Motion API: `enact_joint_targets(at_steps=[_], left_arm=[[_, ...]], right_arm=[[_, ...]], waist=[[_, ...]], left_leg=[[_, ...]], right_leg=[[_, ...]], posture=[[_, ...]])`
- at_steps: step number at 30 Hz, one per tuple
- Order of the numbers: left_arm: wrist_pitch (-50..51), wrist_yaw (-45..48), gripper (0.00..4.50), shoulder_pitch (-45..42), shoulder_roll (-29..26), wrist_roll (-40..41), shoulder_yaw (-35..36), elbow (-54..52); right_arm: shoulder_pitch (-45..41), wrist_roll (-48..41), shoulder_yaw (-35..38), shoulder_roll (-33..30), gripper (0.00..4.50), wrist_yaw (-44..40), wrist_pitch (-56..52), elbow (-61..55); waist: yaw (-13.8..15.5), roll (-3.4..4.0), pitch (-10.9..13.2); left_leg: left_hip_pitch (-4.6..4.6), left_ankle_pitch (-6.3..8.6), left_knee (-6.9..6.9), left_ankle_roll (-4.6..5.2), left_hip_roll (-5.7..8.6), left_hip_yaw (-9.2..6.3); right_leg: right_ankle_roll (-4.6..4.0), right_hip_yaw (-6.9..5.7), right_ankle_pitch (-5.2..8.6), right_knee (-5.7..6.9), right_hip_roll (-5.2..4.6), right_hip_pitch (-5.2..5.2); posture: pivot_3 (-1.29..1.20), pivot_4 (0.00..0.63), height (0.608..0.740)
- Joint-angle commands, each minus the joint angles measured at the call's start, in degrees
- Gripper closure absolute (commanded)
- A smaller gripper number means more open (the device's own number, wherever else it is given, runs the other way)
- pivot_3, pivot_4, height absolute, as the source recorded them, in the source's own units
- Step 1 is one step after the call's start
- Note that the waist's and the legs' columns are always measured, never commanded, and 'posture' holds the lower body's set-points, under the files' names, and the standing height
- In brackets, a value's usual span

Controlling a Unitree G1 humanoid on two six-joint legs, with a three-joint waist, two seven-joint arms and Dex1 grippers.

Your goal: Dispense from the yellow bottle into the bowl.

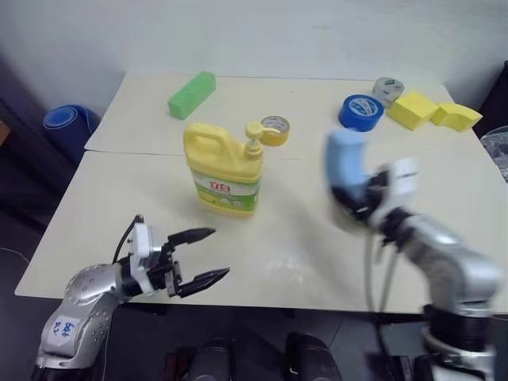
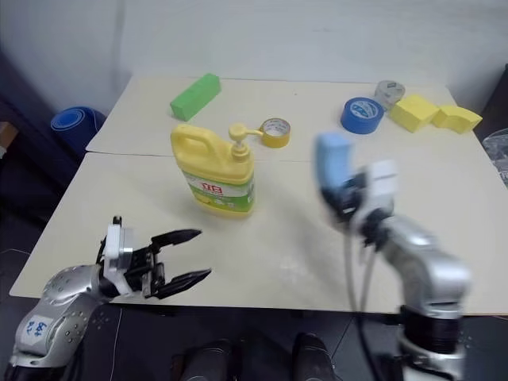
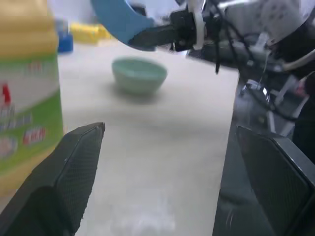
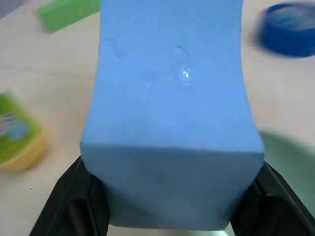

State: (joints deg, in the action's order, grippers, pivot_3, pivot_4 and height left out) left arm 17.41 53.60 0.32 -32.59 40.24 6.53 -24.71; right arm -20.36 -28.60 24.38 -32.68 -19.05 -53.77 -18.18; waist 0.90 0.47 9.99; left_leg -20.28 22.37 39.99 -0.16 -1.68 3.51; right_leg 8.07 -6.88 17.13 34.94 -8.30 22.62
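The yellow bottle's body (image 1: 228, 189) is beside my left gripper, which is open and low, so my left gripper should move up, close and come over the pump head (image 1: 254, 129).
The yellow bottle (image 1: 225, 169) stands upright on the table's left half, pump spout toward the right. Before it, near the front edge, my left gripper (image 1: 202, 254) is open and empty, pointing right. In the left wrist view the bottle (image 3: 27, 98) is close beside this gripper, and the pale green bowl (image 3: 139, 74) sits farther along the table. Over the table's right half my right gripper (image 1: 355, 189) is shut on a blue sponge block (image 1: 344, 161), held above the bowl. In both eye views that arm and block hide the bowl.
Along the far side of the table (image 1: 302, 262) lie a green block (image 1: 192, 94), a yellow tape roll (image 1: 275, 129), a blue tape roll (image 1: 361, 112), a grey roll (image 1: 388, 89) and two yellow sponge blocks (image 1: 432, 111). A blue object (image 1: 67, 121) sits on the floor at left.
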Motion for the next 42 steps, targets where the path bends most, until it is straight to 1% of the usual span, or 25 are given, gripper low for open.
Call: enact_joint_targets(at_steps=[1,2,5,7,8,9,11,12,14,16,19,21,23,26,28,31,34,38,39,42], left_arm=[[3.52,-2.43,0.00,-2.54,1.55,3.93,-1.87,-4.22],[4.03,-2.77,0.00,-3.33,2.10,4.21,-2.51,-4.60],[4.65,-3.02,0.00,-4.71,3.11,4.08,-3.73,-4.96],[4.70,-2.99,0.00,-5.64,3.50,3.62,-4.23,-4.46],[4.61,-2.81,0.00,-5.99,3.58,3.30,-4.41,-4.04],[4.17,-2.46,0.00,-6.38,3.55,2.58,-4.68,-3.49],[3.14,-1.78,0.00,-7.09,3.37,1.15,-5.00,-2.34],[2.53,-1.70,0.00,-7.48,3.35,0.42,-4.95,-1.72],[1.99,-1.59,0.00,-8.03,3.08,-0.37,-4.55,-0.67],[0.72,-1.27,0.00,-8.08,2.88,-1.61,-4.04,0.49],[-1.42,0.29,0.00,-6.89,2.18,-3.45,-3.77,2.14],[-2.30,0.91,0.00,-6.15,1.93,-3.99,-3.59,2.86],[-2.68,1.29,0.00,-5.71,1.78,-4.24,-3.44,3.39],[-2.95,1.78,0.00,-5.61,1.59,-4.56,-3.44,3.83],[-2.97,2.00,0.00,-5.77,1.50,-4.64,-3.47,3.97],[-2.63,1.87,0.00,-6.46,1.42,-4.72,-3.52,3.99],[-2.45,1.41,0.00,-6.65,1.14,-4.80,-3.14,3.68],[-1.94,-0.14,0.00,-6.53,0.90,-3.85,-1.49,3.05],[-1.73,-0.63,0.00,-6.58,0.87,-3.47,-0.93,2.93],[1.02,-2.48,0.00,-7.09,0.40,-0.16,2.02,1.90]], right_arm=[[0.37,6.33,0.66,-9.00,2.04,-3.52,6.45,14.96],[-0.78,8.12,-0.07,-11.25,2.04,-4.20,8.85,21.65],[-4.87,12.08,-2.01,-14.72,2.04,-5.82,17.09,37.70],[-8.57,13.61,-3.63,-16.29,1.31,-8.02,19.93,47.09],[-10.45,14.67,-4.45,-16.95,1.06,-8.55,22.20,51.31],[-12.23,15.49,-5.82,-17.86,0.72,-10.35,22.66,55.03],[-14.76,15.79,-7.09,-19.20,0.03,-14.38,24.20,59.06],[-15.21,16.52,-7.97,-20.15,0.03,-16.00,25.94,59.66],[-14.41,18.00,-9.16,-22.05,0.03,-18.62,31.48,58.31],[-11.25,17.07,-8.13,-22.73,0.03,-22.08,36.36,53.37],[-2.26,10.91,-7.23,-20.88,0.03,-31.75,36.93,38.41],[3.30,7.67,-7.91,-18.96,0.03,-34.13,34.72,28.39],[6.93,6.48,-9.43,-16.51,0.03,-33.13,32.24,21.19],[8.27,7.86,-12.17,-11.90,0.03,-29.10,31.22,17.61],[8.28,10.04,-14.88,-9.64,0.03,-27.56,32.07,17.84],[5.54,13.45,-18.13,-6.20,0.03,-24.15,33.30,22.65],[2.86,15.89,-20.42,-4.61,0.64,-23.74,35.55,27.10],[1.00,17.64,-21.24,-3.44,1.98,-23.36,40.41,29.92],[0.71,17.94,-21.18,-3.20,2.38,-23.26,41.62,30.22],[0.44,19.15,-21.46,-3.50,3.47,-23.61,43.55,30.99]], waist=[[-0.20,-0.01,0.00],[-0.36,-0.01,0.00],[-1.35,0.00,0.00],[-1.90,0.10,0.03],[-2.09,0.13,0.05],[-2.25,0.14,0.06],[-2.42,0.19,0.07],[-2.38,0.19,0.07],[-2.20,0.19,0.07],[-1.81,0.19,0.07],[-1.06,0.19,0.08],[-0.87,0.18,0.08],[-0.79,0.16,0.09],[-0.74,0.16,0.09],[-0.53,0.16,0.09],[-0.35,0.16,0.09],[-0.45,0.17,0.09],[-0.50,0.16,0.09],[-0.61,0.17,0.09],[-0.77,0.16,0.09]], left_leg=[[0.07,0.00,-0.04,0.00,-0.01,0.06],[0.08,0.00,-0.05,0.00,-0.01,0.11],[0.11,-0.01,-0.06,0.02,-0.02,0.22],[0.12,-0.02,-0.08,0.01,-0.06,0.27],[0.13,-0.03,-0.08,0.01,-0.06,0.28],[0.11,-0.03,-0.07,0.02,-0.06,0.28],[0.10,-0.03,-0.06,0.02,-0.06,0.28],[0.10,-0.03,-0.06,0.02,-0.06,0.27],[0.07,-0.03,-0.05,0.02,-0.07,0.22],[0.03,-0.03,-0.02,0.02,-0.06,0.20],[0.04,-0.03,-0.02,0.02,-0.09,0.17],[0.04,-0.03,-0.02,0.02,-0.10,0.16],[0.04,-0.03,0.00,0.02,-0.10,0.16],[0.04,-0.03,0.08,0.02,-0.08,0.17],[0.04,-0.03,0.11,0.02,-0.06,0.17],[0.05,-0.03,0.09,0.02,-0.06,0.15],[0.04,-0.04,0.08,0.01,-0.06,0.16],[0.05,-0.04,0.05,0.01,-0.06,0.12],[0.04,-0.04,0.05,0.01,-0.06,0.12],[0.04,-0.04,0.05,0.01,-0.08,0.09]], right_leg=[[0.00,0.03,0.00,-0.01,0.01,-0.02],[-0.01,0.06,0.00,-0.02,0.02,-0.02],[-0.01,0.12,0.00,-0.01,0.03,-0.01],[-0.01,0.13,0.01,-0.02,0.07,0.01],[-0.01,0.14,0.01,-0.01,0.07,0.01],[-0.01,0.14,0.01,-0.02,0.07,0.01],[0.00,0.15,0.01,-0.03,0.07,0.01],[0.00,0.14,0.01,-0.04,0.07,0.01],[0.00,0.11,0.01,-0.04,0.07,0.01],[0.01,0.10,0.00,-0.08,0.07,0.01],[0.02,0.05,-0.01,-0.12,0.07,0.00],[0.02,0.04,-0.01,-0.12,0.08,-0.01],[0.03,0.04,-0.01,-0.14,0.08,-0.03],[0.06,0.07,-0.03,-0.18,0.07,-0.08],[0.06,0.09,-0.03,-0.18,0.07,-0.08],[0.06,0.08,-0.03,-0.16,0.07,-0.08],[0.06,0.07,-0.03,-0.17,0.07,-0.06],[0.06,0.02,-0.03,-0.15,0.07,-0.06],[0.06,0.02,-0.03,-0.15,0.07,-0.06],[0.06,0.00,-0.03,-0.12,0.07,-0.06]], posture=[[0.00,0.150,0.740],[0.00,0.150,0.740],[0.00,0.150,0.740],[0.00,0.150,0.740],[0.00,0.150,0.740],[0.00,0.150,0.740],[0.00,0.150,0.740],[0.00,0.150,0.740],[0.00,0.150,0.740],[0.00,0.150,0.740],[0.00,0.150,0.740],[0.00,0.150,0.740],[0.00,0.150,0.740],[0.00,0.150,0.740],[0.00,0.150,0.740],[0.00,0.150,0.740],[0.00,0.150,0.740],[0.00,0.150,0.740],[0.00,0.150,0.740],[0.00,0.150,0.740]])
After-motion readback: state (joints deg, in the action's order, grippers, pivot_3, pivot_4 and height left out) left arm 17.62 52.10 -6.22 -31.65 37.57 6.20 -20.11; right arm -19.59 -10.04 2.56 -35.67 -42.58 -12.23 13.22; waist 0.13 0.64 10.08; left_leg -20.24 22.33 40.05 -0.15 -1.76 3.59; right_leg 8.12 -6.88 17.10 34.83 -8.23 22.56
